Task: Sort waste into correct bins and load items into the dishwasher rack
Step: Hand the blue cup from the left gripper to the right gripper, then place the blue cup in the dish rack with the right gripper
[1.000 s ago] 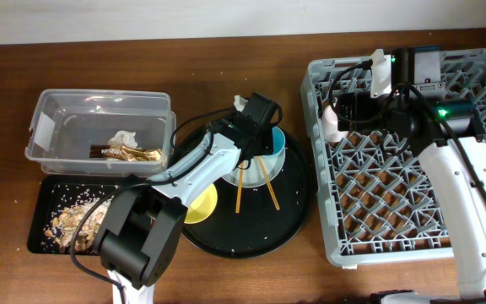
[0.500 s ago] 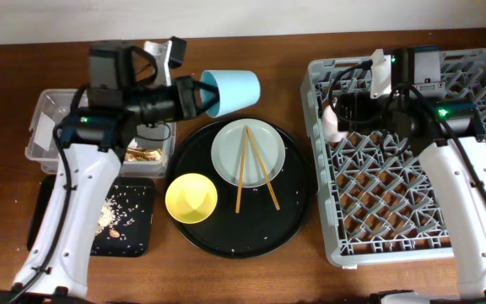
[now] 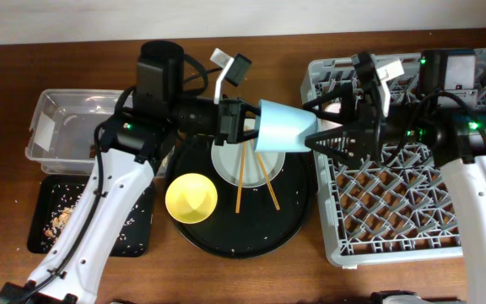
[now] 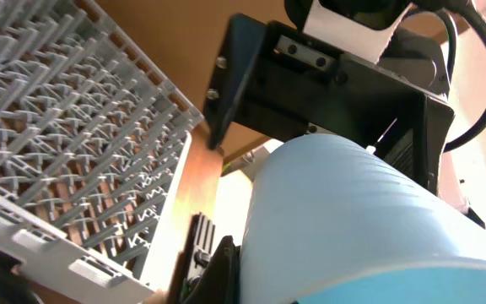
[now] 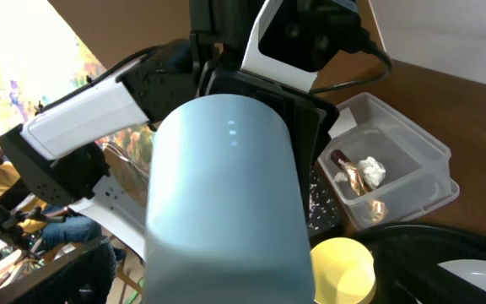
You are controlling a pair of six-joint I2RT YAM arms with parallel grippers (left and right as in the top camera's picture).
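With my left gripper on the light-blue cup's rim, my right gripper should take the narrow end before lowering the cup rim-down into the rack.
My left gripper is shut on the rim of the light-blue cup and holds it on its side in the air, over the right edge of the white plate. My right gripper is open, its fingers spread on either side of the cup's narrow end. The cup fills the left wrist view and the right wrist view. Two chopsticks lie on the plate, and the yellow bowl sits beside it. The grey rack is on the right.
Plate and bowl rest on a large round black tray. The clear tub at the far left holds the napkin and wrapper. In front of it the shallow black tray holds food scraps. A pinkish cup shows in the rack's back left.
My left arm has lifted the blue cup high up from the plate. My right gripper has swung left from the rack's back to meet the cup.
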